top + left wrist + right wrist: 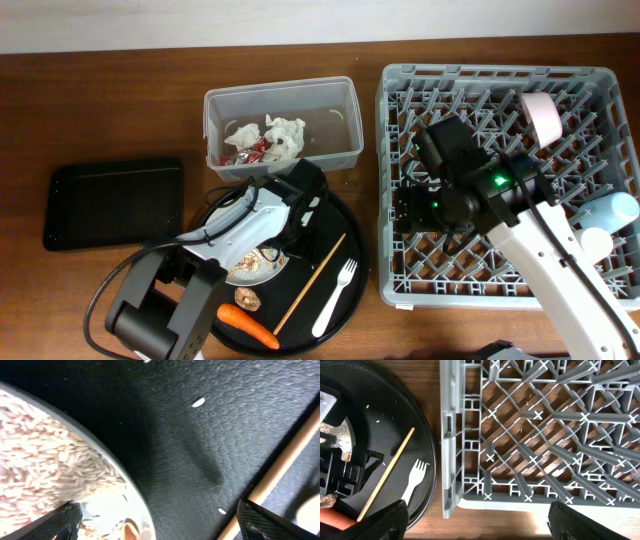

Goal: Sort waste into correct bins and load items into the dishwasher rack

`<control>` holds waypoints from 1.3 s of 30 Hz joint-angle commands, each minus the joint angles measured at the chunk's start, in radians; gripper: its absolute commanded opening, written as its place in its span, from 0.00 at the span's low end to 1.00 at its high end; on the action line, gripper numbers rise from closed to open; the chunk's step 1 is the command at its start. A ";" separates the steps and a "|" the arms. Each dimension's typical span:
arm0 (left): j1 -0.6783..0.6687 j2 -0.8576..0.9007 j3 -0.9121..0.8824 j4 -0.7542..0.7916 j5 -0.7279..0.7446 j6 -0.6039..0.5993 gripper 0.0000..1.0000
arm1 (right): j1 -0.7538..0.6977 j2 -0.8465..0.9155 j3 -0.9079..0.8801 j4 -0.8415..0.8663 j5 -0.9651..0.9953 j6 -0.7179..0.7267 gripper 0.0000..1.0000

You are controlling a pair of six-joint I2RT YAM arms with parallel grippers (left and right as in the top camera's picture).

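The wooden chopstick (272,475) is beneath one finger by the plate's rim (145,521), so my left gripper should move clear of it and pinch just the plate's rim before lifting.
A white plate (262,268) with beige food scraps (45,470) sits on the round black tray (345,235). My left gripper (160,522) is open and low over the plate's rim (107,510), one finger over the plate and one by the wooden chopstick (285,460). The chopstick (310,283), white fork (335,298), orange carrot (248,326) and brown lump (246,297) lie on the same tray. My right gripper (480,520) is open and empty above the front left corner of the grey rack (500,280). The clear tub (335,120) holds tissues (283,135) and wrappers (245,152).
The shallow black tray (113,200) lies at the left. A pinkish bowl (543,115), a light blue cup (610,208) and a white cup (597,243) stand in the rack's right side. The right wrist view shows the fork (415,480) and chopstick (385,480).
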 commanded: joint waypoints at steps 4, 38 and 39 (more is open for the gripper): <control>0.007 0.027 -0.030 -0.045 0.053 0.016 0.93 | 0.000 -0.015 -0.004 -0.002 0.019 0.016 0.93; -0.094 -0.009 -0.056 -0.028 0.070 0.041 0.78 | 0.000 -0.015 -0.004 -0.006 0.019 0.016 0.93; -0.074 -0.009 -0.056 -0.028 0.100 0.043 0.79 | 0.000 -0.015 -0.004 -0.006 0.019 0.016 0.93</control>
